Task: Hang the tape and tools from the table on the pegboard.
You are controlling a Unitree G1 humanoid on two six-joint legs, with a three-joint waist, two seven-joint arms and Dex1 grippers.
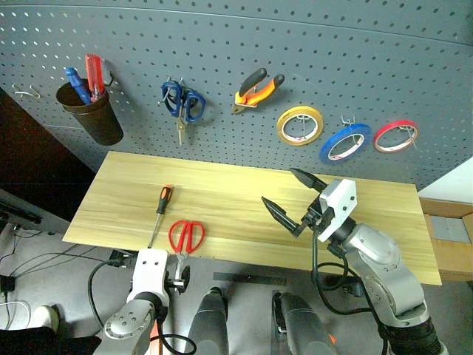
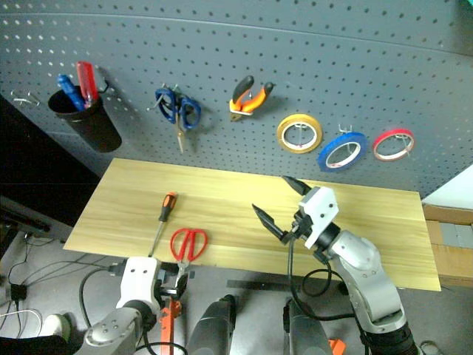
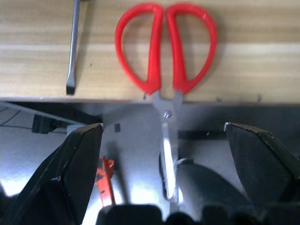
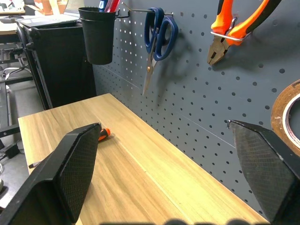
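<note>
I can see that the blue-handled scissors (image 1: 183,103) hang at a slant, with one loop lower, so the red-handled scissors (image 1: 188,238) will tilt the same way when I hang them in front.
The red-handled scissors (image 1: 186,237) lie at the table's (image 1: 236,196) front edge, handles on the wood and blades (image 3: 168,154) sticking out past the edge. My left gripper (image 3: 163,126) is open just below that edge, one finger on each side of the blades, touching nothing. The screwdriver (image 1: 161,211) lies to the left of the scissors. On the pegboard (image 1: 222,44) hang the orange-and-black pliers (image 1: 259,89) and the blue tape (image 1: 344,142). My right gripper (image 1: 279,186) hovers open and empty over the table's middle right, pointing at the board.
A black cup (image 1: 92,111) with screwdrivers and blue-handled scissors (image 1: 182,103) hang at the board's left. A yellow roll (image 1: 300,124) and a red roll (image 1: 395,136) flank the blue tape. Cables lie on the floor at the left.
</note>
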